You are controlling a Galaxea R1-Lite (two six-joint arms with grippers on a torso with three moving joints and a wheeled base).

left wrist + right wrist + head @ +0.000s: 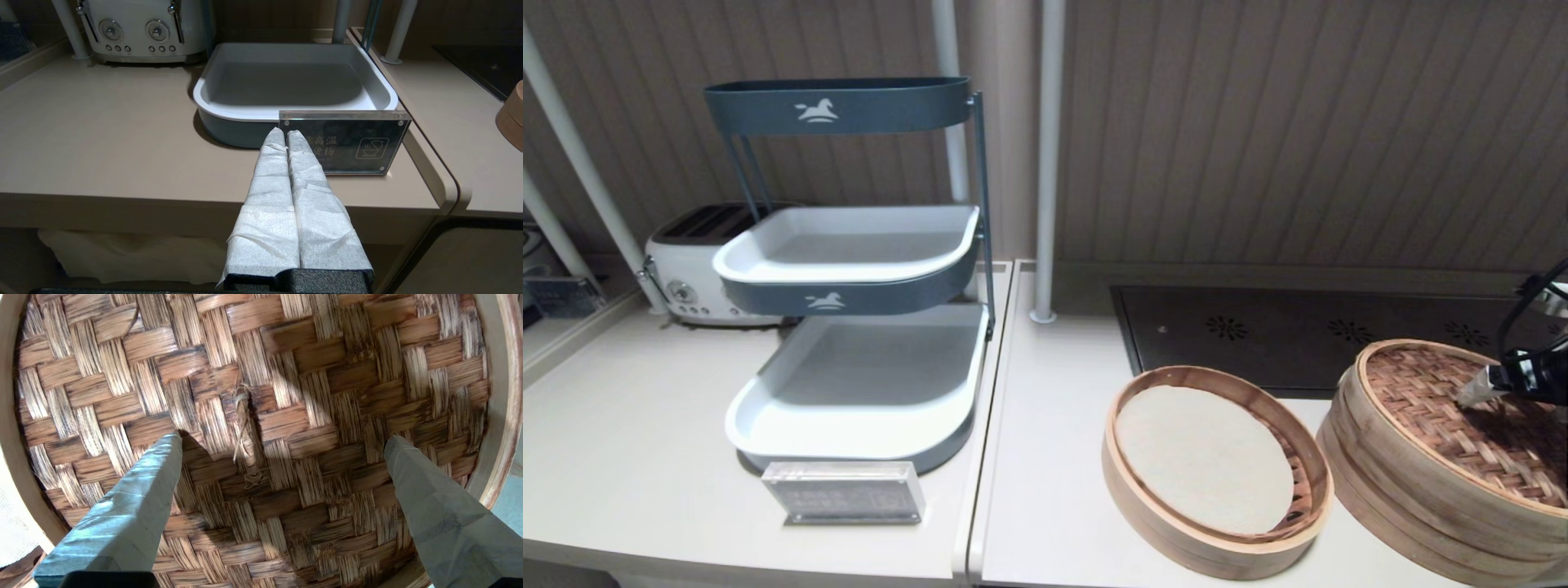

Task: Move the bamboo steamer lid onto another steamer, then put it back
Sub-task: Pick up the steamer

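The bamboo steamer lid (pixel 1463 416) will come off alone and leave the hidden lid behind when the robot lifts, because the upper hoop (pixel 1353 380) steps over the hoop beneath.
The bamboo steamer lid (pixel 1429 408), reddish-brown weave in a pale hoop, lies on top of the other steamer (pixel 1380 506) at the right edge of the counter; that steamer's own lid is hidden beneath it. My right gripper (pixel 1486 392) hangs open close over the lid's middle. In the right wrist view the right gripper (pixel 284 439) has one finger on each side of the central knot (pixel 245 433), with nothing held. My left gripper (pixel 284 132) is shut and empty, held level a little above the counter's height at its front edge, pointing forward toward the acrylic sign, out of the head view.
An open steamer basket with a pale round liner (pixel 1205 457) sits just left of the stack. A dark cooktop (pixel 1298 335) lies behind. A tiered tray rack (pixel 858 327), an acrylic sign (pixel 845 490) and a toaster (pixel 698 269) stand on the left.
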